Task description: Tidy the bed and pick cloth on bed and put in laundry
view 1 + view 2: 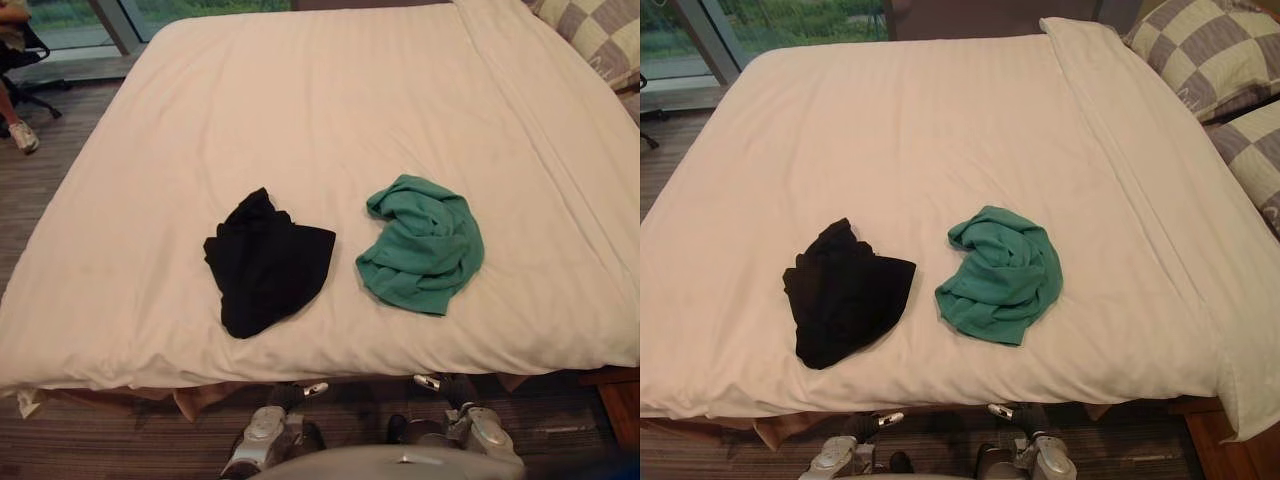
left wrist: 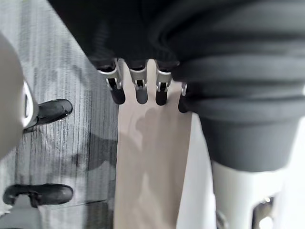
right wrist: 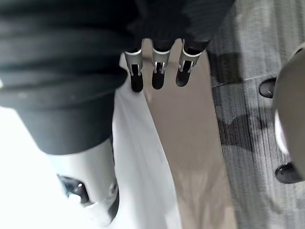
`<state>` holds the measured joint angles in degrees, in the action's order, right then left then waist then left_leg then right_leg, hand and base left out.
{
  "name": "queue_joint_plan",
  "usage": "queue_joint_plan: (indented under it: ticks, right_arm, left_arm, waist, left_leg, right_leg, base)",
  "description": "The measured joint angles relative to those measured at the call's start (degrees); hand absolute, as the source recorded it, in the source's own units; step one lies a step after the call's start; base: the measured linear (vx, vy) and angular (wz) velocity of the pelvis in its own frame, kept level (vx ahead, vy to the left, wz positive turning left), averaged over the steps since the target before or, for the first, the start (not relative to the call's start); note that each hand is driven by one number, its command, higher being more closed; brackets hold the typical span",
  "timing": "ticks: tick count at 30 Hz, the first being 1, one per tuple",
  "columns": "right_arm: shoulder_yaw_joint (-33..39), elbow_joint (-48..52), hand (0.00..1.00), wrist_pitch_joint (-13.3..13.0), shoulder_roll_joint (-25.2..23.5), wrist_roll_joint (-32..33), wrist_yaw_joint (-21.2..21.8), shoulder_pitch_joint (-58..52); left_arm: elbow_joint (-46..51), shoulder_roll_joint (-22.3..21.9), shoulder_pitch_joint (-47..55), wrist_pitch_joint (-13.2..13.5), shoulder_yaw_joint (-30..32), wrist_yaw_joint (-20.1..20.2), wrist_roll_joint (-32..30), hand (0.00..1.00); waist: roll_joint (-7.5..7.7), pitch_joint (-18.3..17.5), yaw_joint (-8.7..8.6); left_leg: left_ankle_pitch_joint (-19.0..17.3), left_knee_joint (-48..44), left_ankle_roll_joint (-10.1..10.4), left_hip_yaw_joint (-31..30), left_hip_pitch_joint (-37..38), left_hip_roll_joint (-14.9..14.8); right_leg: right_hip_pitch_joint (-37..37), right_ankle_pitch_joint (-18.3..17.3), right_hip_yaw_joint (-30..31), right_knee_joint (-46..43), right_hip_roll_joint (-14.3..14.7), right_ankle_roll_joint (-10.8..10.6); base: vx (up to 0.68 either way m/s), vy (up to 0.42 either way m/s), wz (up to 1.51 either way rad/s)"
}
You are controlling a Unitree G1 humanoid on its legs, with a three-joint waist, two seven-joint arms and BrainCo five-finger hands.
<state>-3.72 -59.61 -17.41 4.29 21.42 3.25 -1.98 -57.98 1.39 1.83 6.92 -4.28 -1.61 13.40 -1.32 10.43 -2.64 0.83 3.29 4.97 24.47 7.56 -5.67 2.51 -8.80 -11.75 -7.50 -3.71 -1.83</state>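
Observation:
The green cloth [image 1: 422,260] is lying bunched up in soft overlapping folds [image 1: 428,224]. The green cloth will stay bunched and hang down only a little when I lift it.
A crumpled black cloth [image 1: 265,262] lies on the white bed cover [image 1: 320,100], near the front edge and left of the middle. A bunched green cloth [image 1: 422,243] lies just to its right, a small gap apart. My left hand [image 2: 138,88] hangs low by the bed's near side with straight fingers and holds nothing. My right hand [image 3: 157,71] hangs the same way, open and holding nothing. Both hands are below the mattress edge, apart from both cloths.
Two checked pillows [image 1: 1210,50] [image 1: 1255,150] lie at the far right of the bed. A person's shoe [image 1: 22,135] and an office chair [image 1: 25,70] show at the far left. A beige bed base [image 2: 147,167] runs beside my hands, over grey carpet [image 2: 71,143].

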Motion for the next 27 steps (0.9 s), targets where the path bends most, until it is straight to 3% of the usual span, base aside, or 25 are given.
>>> queue_joint_plan:
  ticks: [4, 6, 9, 11, 15, 18, 22, 27]
  right_arm:
    - [2.3, 0.3, 0.00, 0.3, -1.5, 7.5, -3.3, 0.0]
    - [4.5, 1.2, 0.00, 0.2, -2.0, 11.0, -4.0, 0.1]
    - [8.2, 3.4, 0.00, -0.1, -3.8, 19.2, -4.8, 0.8]
    - [13.1, 4.3, 0.00, -0.8, -3.7, 29.0, -6.0, 1.2]
    - [23.2, 8.5, 0.00, -3.5, -3.7, 40.0, -11.2, -0.1]
    - [36.0, 12.8, 0.00, -6.6, -2.6, 40.5, -20.1, -2.3]
    - [46.6, 14.0, 0.00, -7.8, 0.8, 34.7, -28.2, -3.9]
    - [60.1, 15.1, 0.00, -9.0, 10.1, 28.5, -34.2, -5.7]
  left_arm:
    - [-0.1, -0.6, -0.1, -0.3, 3.9, -0.3, 4.3, 0.00]
    - [-0.2, -0.5, -0.7, -0.5, 5.6, -1.4, 7.5, 0.00]
    - [-1.0, 0.1, -2.9, -1.3, 8.0, -3.2, 13.5, 0.00]
    - [-1.6, 0.1, -4.1, -1.4, 11.5, -4.9, 18.4, 0.00]
    - [-1.7, -0.4, -4.8, -1.4, 18.5, -7.9, 27.1, 0.00]
    - [-1.4, -0.1, -4.6, -1.8, 30.1, -12.5, 32.0, 0.00]
    - [1.2, 4.1, -3.5, -1.7, 41.9, -15.0, 33.7, 0.00]
    - [7.9, 19.1, -3.9, -0.1, 53.6, -15.0, 35.4, 0.00]
  waist:
    - [0.10, 0.0, 0.49]
    - [0.26, 0.3, 0.81]
    - [1.73, 2.1, 0.78]
    - [1.32, 4.9, 1.10]
    - [1.05, 6.3, 0.78]
    - [1.44, 7.5, 0.69]
    - [2.13, 7.9, 0.95]
    - [2.37, 8.0, 2.01]
  left_leg:
    - [0.5, 0.8, -0.1, 0.2, -0.9, -0.1]
    - [0.5, 0.2, -0.1, 0.4, -3.1, 0.0]
    - [0.1, -2.9, -0.7, 0.8, -9.9, 0.5]
    - [-0.3, -5.2, -1.5, 1.5, -12.3, -0.1]
    - [-2.3, -10.1, -2.1, 1.8, -15.9, -1.2]
    - [-5.7, -16.2, -2.4, 0.5, -18.7, -2.6]
    - [-8.7, -20.0, -2.4, 0.0, -19.1, -3.5]
    - [-13.3, -26.9, -3.1, -1.7, -22.0, -4.6]
  right_leg:
    - [-1.3, -0.2, -0.3, -0.5, 0.2, 0.1]
    - [-5.7, -2.1, 0.0, -5.1, -0.6, 0.3]
    - [-15.0, -4.6, 0.9, -13.4, -2.5, 0.7]
    - [-17.6, -4.7, 1.7, -15.0, -2.5, 0.8]
    - [-20.3, -4.9, 2.2, -16.8, -2.4, 1.1]
    - [-20.2, -5.3, 1.4, -17.4, -2.2, 1.3]
    - [-18.9, -5.9, 1.3, -17.7, -2.0, 1.0]
    - [-18.9, -7.4, 1.0, -19.4, -2.2, 0.1]
  base:
    - [-0.08, -0.007, 0.06]
    - [-0.13, -0.013, -0.01]
    - [-0.17, -0.054, 0.03]
    - [-0.12, -0.061, -0.14]
    - [-0.03, -0.036, -0.08]
    - [0.03, -0.004, 0.09]
    - [0.06, 0.040, 0.02]
    - [0.06, 0.070, 0.07]
